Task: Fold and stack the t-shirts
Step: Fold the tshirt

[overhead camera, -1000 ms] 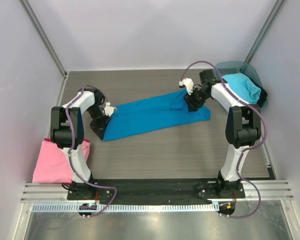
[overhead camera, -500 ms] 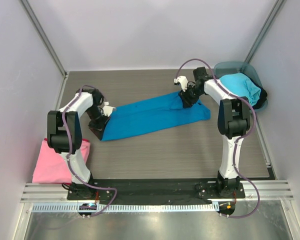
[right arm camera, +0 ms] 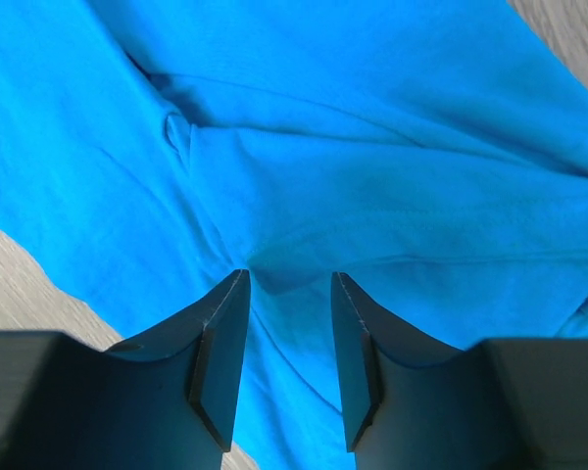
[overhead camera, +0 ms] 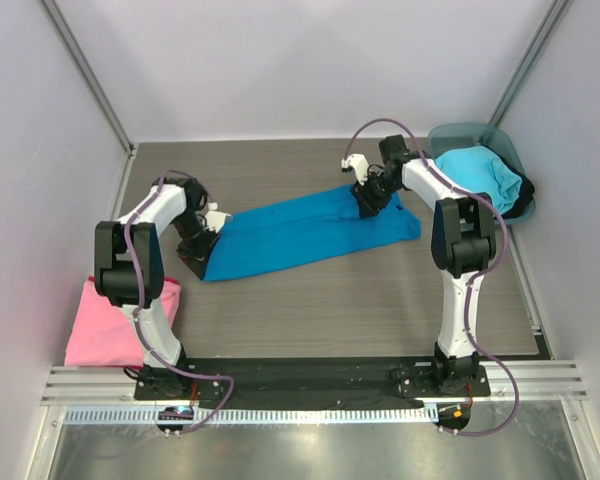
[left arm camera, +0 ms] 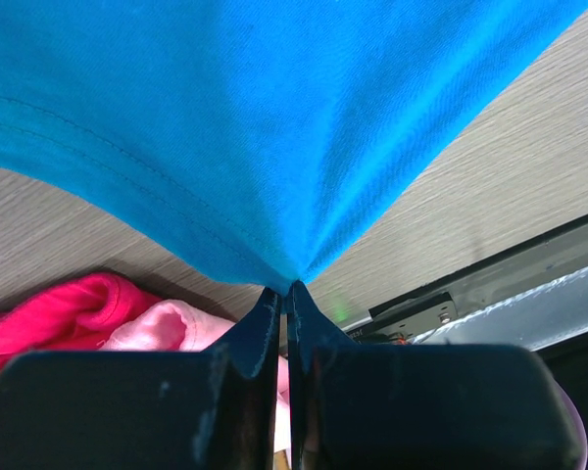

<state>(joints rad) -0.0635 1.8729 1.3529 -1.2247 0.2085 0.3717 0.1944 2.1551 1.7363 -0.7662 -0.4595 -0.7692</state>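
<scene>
I should take a new grip beside the corner and swing this t-shirt end (overhead camera: 226,258) closer before I fold. The deep blue t-shirt lies crosswise and my left gripper is pinching only its corner (left arm camera: 282,262).
The deep blue t-shirt (overhead camera: 300,232) lies stretched as a long band across the table from left to right. My left gripper (overhead camera: 201,252) is shut on its left end; in the left wrist view (left arm camera: 286,287) the cloth (left arm camera: 274,127) fans out from the closed tips. My right gripper (overhead camera: 368,204) is open over the shirt's right end, its fingers (right arm camera: 220,352) down on the blue cloth (right arm camera: 372,176) with nothing pinched. The pink t-shirt (overhead camera: 105,320) lies folded at the near left, also showing in the left wrist view (left arm camera: 98,313). The cyan t-shirt (overhead camera: 480,172) sits in the tub.
A translucent teal tub (overhead camera: 510,150) stands at the far right corner with dark cloth (overhead camera: 525,200) hanging at its near side. Enclosure walls ring the table. The arm bases sit on a metal rail (overhead camera: 310,380) at the near edge.
My right gripper has moved left and toward the far side along the shirt's right end. The left gripper has held still on the left end.
</scene>
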